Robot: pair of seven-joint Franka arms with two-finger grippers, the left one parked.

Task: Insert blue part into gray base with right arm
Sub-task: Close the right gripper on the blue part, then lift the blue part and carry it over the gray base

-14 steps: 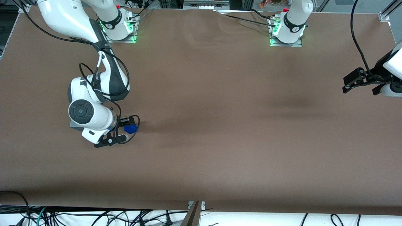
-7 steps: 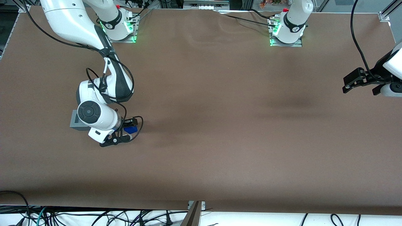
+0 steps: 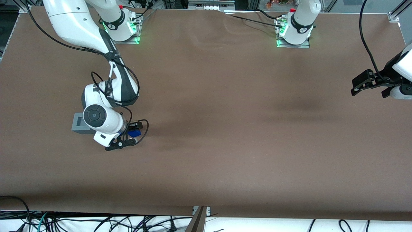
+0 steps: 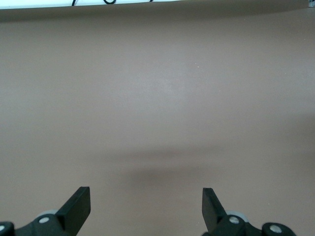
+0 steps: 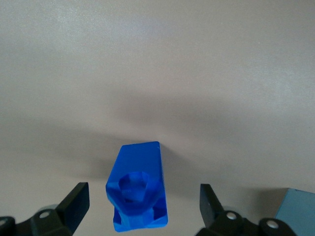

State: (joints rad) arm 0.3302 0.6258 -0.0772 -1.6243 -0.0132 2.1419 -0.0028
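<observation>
The blue part's long sides (image 5: pixel 137 160) stand well above the surface, so its notched head (image 5: pixel 134 189) will keep sticking out when I put the blue part into the gray base.
The blue part (image 3: pixel 134 132) lies on the brown table, beside the gray base (image 3: pixel 78 124) and toward the parked arm's end from it. My right gripper (image 3: pixel 132 133) hangs over the blue part, open, with one finger on each side and a gap to both. In the right wrist view the blue part (image 5: pixel 138 192) sits between the black fingers (image 5: pixel 75 202), leaning a little, and the gripper (image 5: pixel 142 197) touches nothing. A corner of the gray base (image 5: pixel 298 212) shows beside one finger. The arm's white wrist (image 3: pixel 102 120) covers part of the base in the front view.
The brown table cover (image 3: pixel 225 135) stretches wide toward the parked arm's end. A looped black cable (image 3: pixel 145 127) hangs round the gripper. Both arm mounts (image 3: pixel 124 30) with green lights stand at the table's far edge. Cables lie below the near edge.
The wrist has shifted a little toward the parked arm's end, uncovering more of the gray base. The blue part has stayed put between the open fingers.
</observation>
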